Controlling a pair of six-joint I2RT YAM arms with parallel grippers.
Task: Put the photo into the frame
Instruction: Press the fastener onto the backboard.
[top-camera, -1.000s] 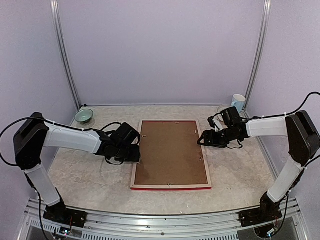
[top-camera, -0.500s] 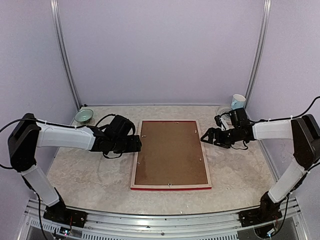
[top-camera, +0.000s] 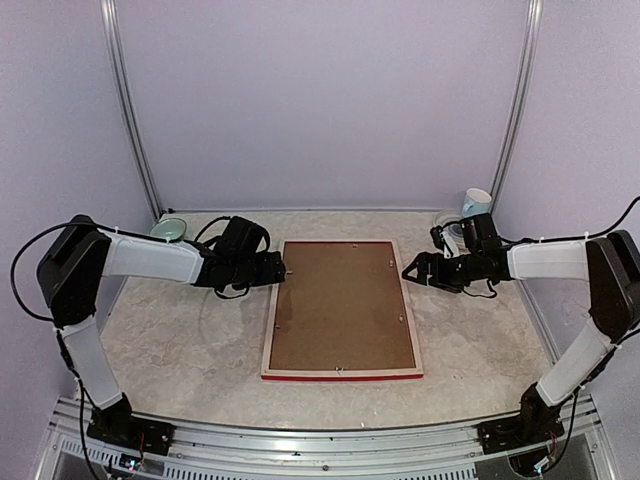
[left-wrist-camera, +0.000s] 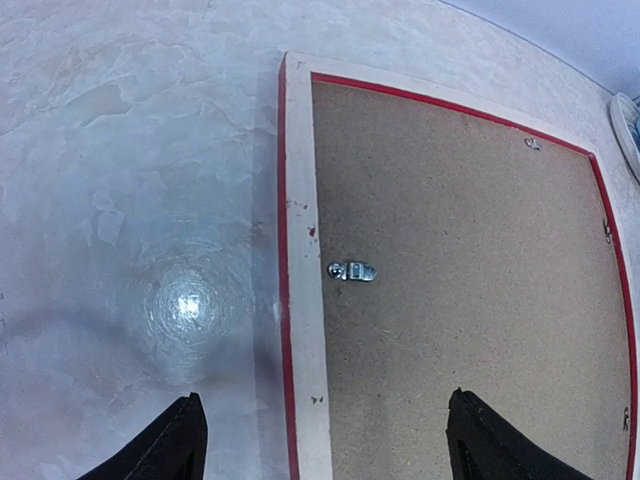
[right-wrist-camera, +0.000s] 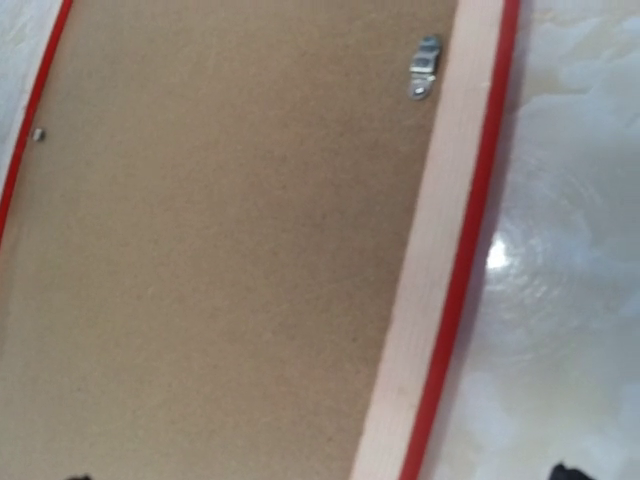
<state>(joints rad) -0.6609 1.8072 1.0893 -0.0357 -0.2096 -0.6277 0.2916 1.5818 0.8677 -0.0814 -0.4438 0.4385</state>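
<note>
I should use my left gripper on the metal clip (left-wrist-camera: 351, 271) near it and swing its loose end (left-wrist-camera: 369, 273) around toward the pale rim, because the metal clip points inward over the backing board.
The frame (top-camera: 272, 335) lies face down in the middle of the table, pale wood back up, red edges showing. A brown backing board (top-camera: 342, 305) fills it. The photo is hidden. My left gripper (top-camera: 282, 270) hovers open at the frame's left edge; in the left wrist view its fingertips (left-wrist-camera: 186, 440) straddle the rim (left-wrist-camera: 300, 180) near a metal clip (left-wrist-camera: 351, 271). My right gripper (top-camera: 408, 275) stands open at the right edge; in the right wrist view the rim (right-wrist-camera: 450, 200) and another clip (right-wrist-camera: 426, 66) show, with nothing held.
A green bowl (top-camera: 168, 231) sits at the back left. A white mug (top-camera: 477, 204) and a small plate (top-camera: 447, 220) stand at the back right, close behind the right arm. Purple walls and metal posts enclose the table.
The left gripper has slid toward the far end along the frame's left edge and opened wider. The right gripper has opened and its arm has drawn back to the right.
</note>
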